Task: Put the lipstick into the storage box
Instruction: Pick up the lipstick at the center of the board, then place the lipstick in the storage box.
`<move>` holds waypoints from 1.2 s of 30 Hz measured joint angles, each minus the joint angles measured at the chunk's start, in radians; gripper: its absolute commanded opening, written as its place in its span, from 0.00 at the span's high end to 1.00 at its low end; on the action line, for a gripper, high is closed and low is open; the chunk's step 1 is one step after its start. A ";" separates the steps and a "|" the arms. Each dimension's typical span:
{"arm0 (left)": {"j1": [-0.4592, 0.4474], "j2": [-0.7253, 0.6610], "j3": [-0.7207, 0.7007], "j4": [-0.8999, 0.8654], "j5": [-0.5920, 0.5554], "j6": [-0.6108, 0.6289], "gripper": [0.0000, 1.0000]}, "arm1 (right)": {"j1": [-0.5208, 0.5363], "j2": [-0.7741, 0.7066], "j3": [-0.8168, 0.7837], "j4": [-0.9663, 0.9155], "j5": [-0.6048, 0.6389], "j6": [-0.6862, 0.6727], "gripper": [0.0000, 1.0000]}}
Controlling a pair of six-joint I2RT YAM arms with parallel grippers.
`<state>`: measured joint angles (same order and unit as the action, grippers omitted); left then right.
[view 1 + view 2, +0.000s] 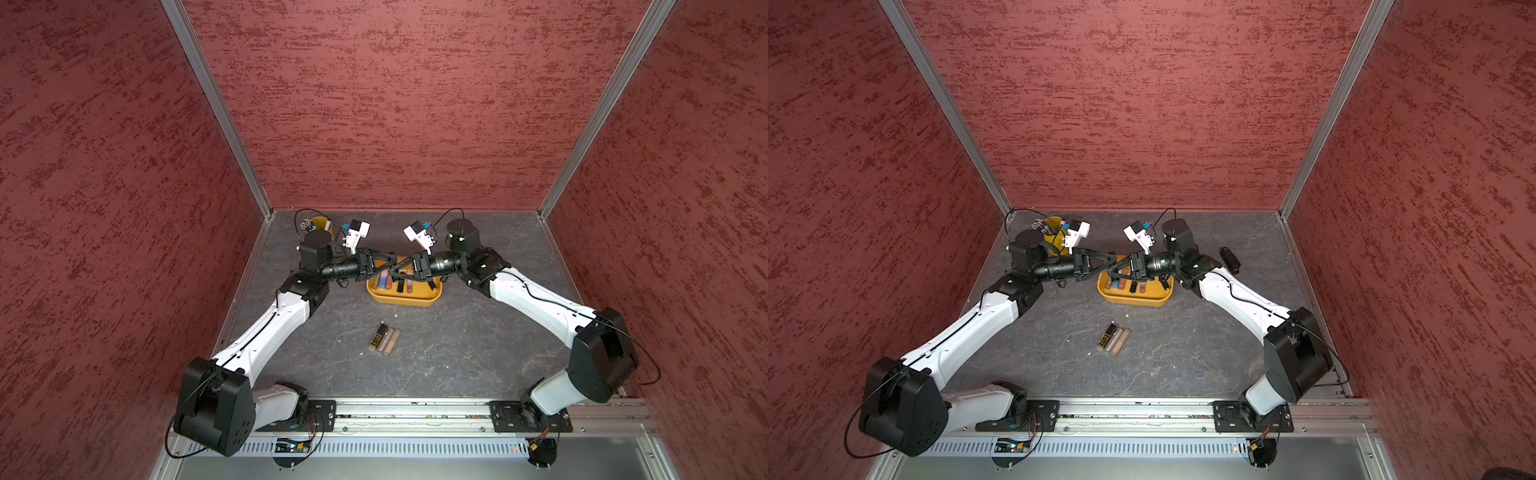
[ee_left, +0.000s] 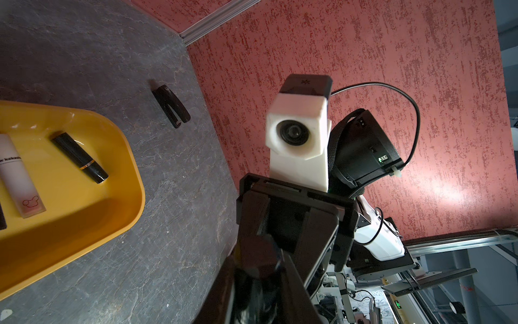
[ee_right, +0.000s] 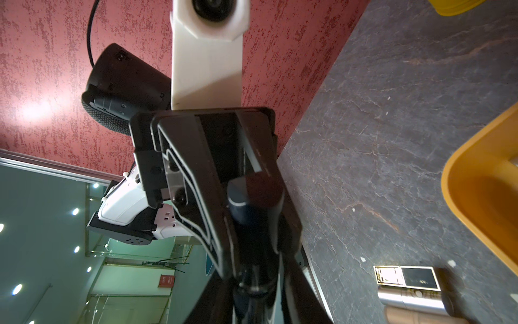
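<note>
Next, I open my left gripper and move it away before my right gripper lowers the lipstick into the storage box, because both grippers are clamping the dark lipstick.
Both grippers meet just above the yellow-orange storage box at the back middle of the table. One dark lipstick with a reddish end is caught between them. My left gripper is shut on the lipstick from the left. My right gripper grips the same lipstick from the right, its fingers tight against the tube. The fingers cross and hide the lipstick in both top views. Several lipsticks lie in the box, among them a black one with a gold band. Three more lipsticks lie side by side on the table in front of the box.
A small yellow bucket with pens stands at the back left, behind my left arm. A black stapler-like object lies to the right of the box, near my right arm. Red walls close in the dark stone-look table on three sides.
</note>
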<state>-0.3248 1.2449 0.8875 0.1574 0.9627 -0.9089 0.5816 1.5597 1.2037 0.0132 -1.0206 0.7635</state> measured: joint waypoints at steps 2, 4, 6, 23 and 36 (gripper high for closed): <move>-0.002 0.000 0.000 0.001 -0.003 0.000 0.76 | 0.000 0.002 0.000 0.008 -0.001 0.013 0.79; -0.002 0.000 0.000 0.000 -0.006 0.000 0.74 | 0.000 0.007 0.000 0.016 -0.004 0.021 0.83; -0.002 0.000 0.000 0.000 -0.013 0.000 0.72 | 0.000 0.010 0.000 0.023 -0.005 0.026 0.86; 0.024 -0.041 0.000 -0.047 -0.010 0.017 0.00 | 0.000 0.013 0.000 0.011 0.037 0.005 0.91; 0.072 -0.224 0.017 -0.391 -0.147 0.217 0.00 | -0.005 0.013 0.194 -0.528 0.463 -0.281 0.89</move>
<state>-0.2531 1.0210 0.9047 -0.2337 0.8158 -0.6914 0.5770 1.5726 1.3979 -0.5148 -0.5579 0.4828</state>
